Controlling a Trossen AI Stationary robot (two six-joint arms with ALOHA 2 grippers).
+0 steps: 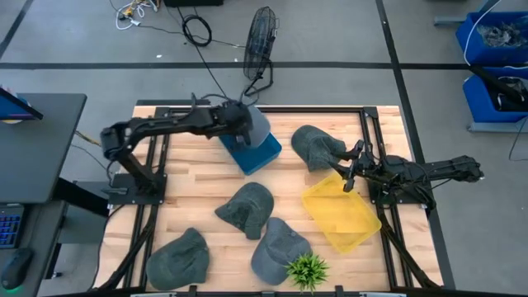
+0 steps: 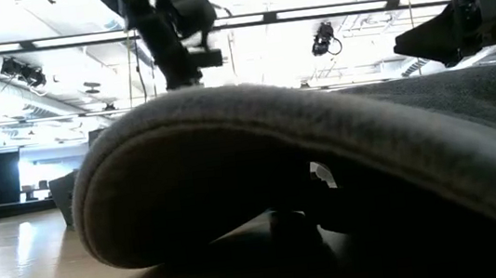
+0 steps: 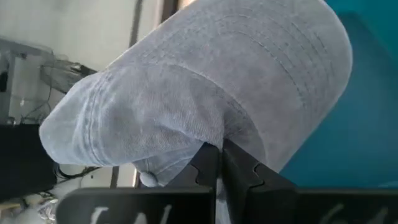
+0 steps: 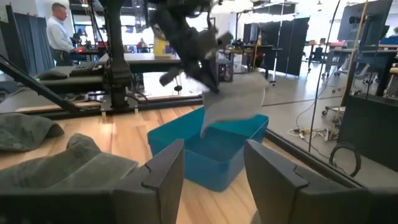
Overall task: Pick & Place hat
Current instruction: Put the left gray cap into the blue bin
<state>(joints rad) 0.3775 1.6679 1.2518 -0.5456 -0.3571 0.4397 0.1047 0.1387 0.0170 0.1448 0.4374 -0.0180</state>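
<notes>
The light grey-blue hat point(image 4: 233, 101) is hanging clear above the open blue bin point(image 4: 217, 144). My left gripper should keep lowering it inside the bin's rim and let go of it there.
A light grey-blue hat point(image 1: 257, 125) hangs over the blue bin point(image 1: 254, 153) at the table's far middle, with my left gripper point(image 1: 242, 122) shut on it; the right wrist view shows the hat point(image 4: 235, 99) a little above the bin's rim point(image 4: 205, 134). My right gripper point(image 1: 348, 171) waits open at the right, between a dark hat point(image 1: 317, 146) and the yellow tray point(image 1: 340, 216); its fingers point(image 4: 166, 174) have nothing between them. My left gripper pinches a fold of the hat's cloth point(image 3: 208, 140) between its two shut fingers point(image 3: 239, 168). It comes slanting down from the table's left side. The hat hangs below and ahead of the fingers, slack, lifted clear above the blue bin.
Three more dark hats lie on the near half of the table point(image 1: 246, 208), point(image 1: 279, 246), point(image 1: 180, 256); one of them fills the low view point(image 2: 324, 149). A small green plant point(image 1: 307, 270) stands at the near edge. A fan point(image 1: 261, 41) stands beyond the far edge.
</notes>
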